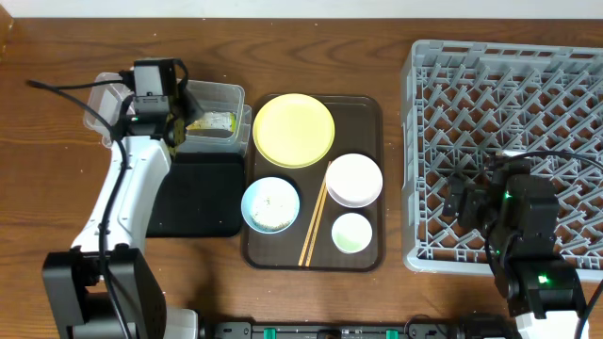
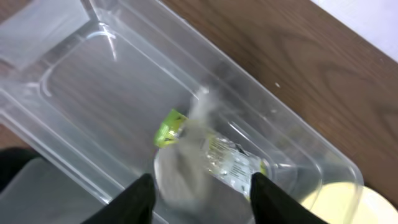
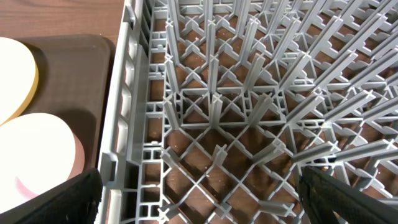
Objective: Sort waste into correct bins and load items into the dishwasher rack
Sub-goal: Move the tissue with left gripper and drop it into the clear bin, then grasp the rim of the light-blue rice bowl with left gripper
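The pale blue bowl's rim [image 1: 299, 202] is clear of the chopsticks. My left gripper should next leave the clear bin and head for that gap [image 1: 307, 205] until its fingers close on the bowl's rim.
My left gripper [image 1: 186, 115] hangs over the clear tub [image 1: 222, 91], its jaws open. The yellow-green snack wrapper [image 2: 217, 155] lies loose and blurred on the tub floor [image 2: 93, 93], just beyond the fingertips [image 2: 144, 191]. On the brown serving tray [image 1: 369, 108] sit the yellow plate [image 1: 293, 129], white bowl [image 1: 354, 179], pale blue bowl [image 1: 270, 204] with whitish scraps, green cup [image 1: 351, 233] and chopsticks [image 1: 313, 224]. My right gripper [image 3: 202, 199] is open over the left edge of the grey rack [image 1: 509, 141], holding nothing.
The black tray [image 1: 193, 193] lies just in front of the clear tub, partly under my left arm. The rack wall [image 3: 121, 124] stands between my right gripper and the white bowl [image 3: 31, 155]. Upright pegs fill the rack.
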You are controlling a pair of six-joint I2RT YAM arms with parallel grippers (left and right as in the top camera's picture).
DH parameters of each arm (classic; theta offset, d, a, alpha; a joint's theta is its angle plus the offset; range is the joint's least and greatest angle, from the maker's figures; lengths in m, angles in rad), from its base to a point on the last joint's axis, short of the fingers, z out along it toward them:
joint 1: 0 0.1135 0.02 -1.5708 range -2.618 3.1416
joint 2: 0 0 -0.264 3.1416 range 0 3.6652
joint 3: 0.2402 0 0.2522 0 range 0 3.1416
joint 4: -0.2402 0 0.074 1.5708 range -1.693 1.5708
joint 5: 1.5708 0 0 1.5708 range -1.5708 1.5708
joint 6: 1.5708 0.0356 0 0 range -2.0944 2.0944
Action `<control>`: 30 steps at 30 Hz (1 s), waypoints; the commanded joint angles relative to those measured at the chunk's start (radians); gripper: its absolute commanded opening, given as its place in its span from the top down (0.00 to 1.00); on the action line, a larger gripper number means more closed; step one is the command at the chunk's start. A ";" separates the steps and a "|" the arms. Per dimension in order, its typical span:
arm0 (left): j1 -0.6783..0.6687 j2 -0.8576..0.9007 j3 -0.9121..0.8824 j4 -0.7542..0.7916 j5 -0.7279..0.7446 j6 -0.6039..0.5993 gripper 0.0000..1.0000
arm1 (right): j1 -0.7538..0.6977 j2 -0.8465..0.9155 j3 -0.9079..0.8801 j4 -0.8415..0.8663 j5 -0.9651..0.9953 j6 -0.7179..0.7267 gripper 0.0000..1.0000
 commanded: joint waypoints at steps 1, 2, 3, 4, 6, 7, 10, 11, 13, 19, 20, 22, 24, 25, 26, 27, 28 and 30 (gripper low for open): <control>0.013 -0.008 0.009 0.004 -0.011 0.021 0.47 | 0.007 0.000 0.023 -0.001 0.013 -0.006 0.01; 0.013 -0.017 0.009 0.002 -0.011 0.044 0.46 | 0.007 0.000 0.023 -0.001 0.013 -0.005 0.01; 0.010 -0.026 0.009 -0.005 -0.011 0.060 0.47 | 0.007 0.000 0.023 -0.001 0.013 -0.006 0.01; 0.006 -0.037 0.009 -0.012 -0.010 0.076 0.46 | 0.007 0.000 0.023 -0.001 0.013 -0.005 0.01; -0.012 -0.065 0.009 -0.038 -0.007 0.102 0.46 | 0.007 0.000 0.023 -0.001 0.013 -0.005 0.01; -0.024 -0.079 0.009 -0.055 -0.003 0.114 0.46 | 0.007 0.000 0.023 -0.001 0.013 -0.005 0.01; -0.075 -0.117 0.009 -0.116 0.055 0.150 0.46 | 0.007 0.000 0.023 -0.001 0.013 -0.005 0.01; -0.095 -0.126 0.009 -0.139 0.076 0.154 0.46 | 0.007 0.000 0.023 -0.001 0.013 -0.005 0.01; -0.148 -0.135 0.009 -0.195 0.098 0.153 0.45 | 0.007 0.000 0.023 -0.001 0.013 -0.005 0.01; -0.321 -0.111 0.008 -0.360 0.098 0.152 0.45 | 0.007 0.000 0.023 -0.001 0.013 -0.005 0.01; -0.348 -0.105 0.006 -0.377 0.098 0.152 0.45 | 0.007 0.000 0.023 -0.001 0.013 -0.005 0.01; -0.415 -0.083 0.000 -0.393 0.098 0.145 0.45 | 0.007 0.000 0.023 -0.002 0.013 -0.005 0.01; -0.467 -0.062 -0.007 -0.393 0.097 0.127 0.45 | 0.007 0.000 0.023 -0.001 0.013 -0.005 0.01; -0.488 -0.049 -0.008 -0.393 0.098 0.116 0.46 | 0.007 0.000 0.023 -0.002 0.013 -0.005 0.01; -0.508 -0.036 -0.008 -0.393 0.098 0.105 0.46 | 0.007 0.000 0.023 -0.002 0.013 -0.005 0.01; -0.526 -0.021 -0.008 -0.393 0.098 0.098 0.46 | 0.007 0.000 0.023 -0.002 0.013 -0.005 0.01; -0.543 -0.007 -0.008 -0.392 0.098 0.089 0.46 | 0.007 0.000 0.023 -0.003 0.013 -0.005 0.01; -0.574 0.027 -0.008 -0.392 0.098 0.062 0.46 | 0.007 0.000 0.023 -0.005 0.013 -0.005 0.01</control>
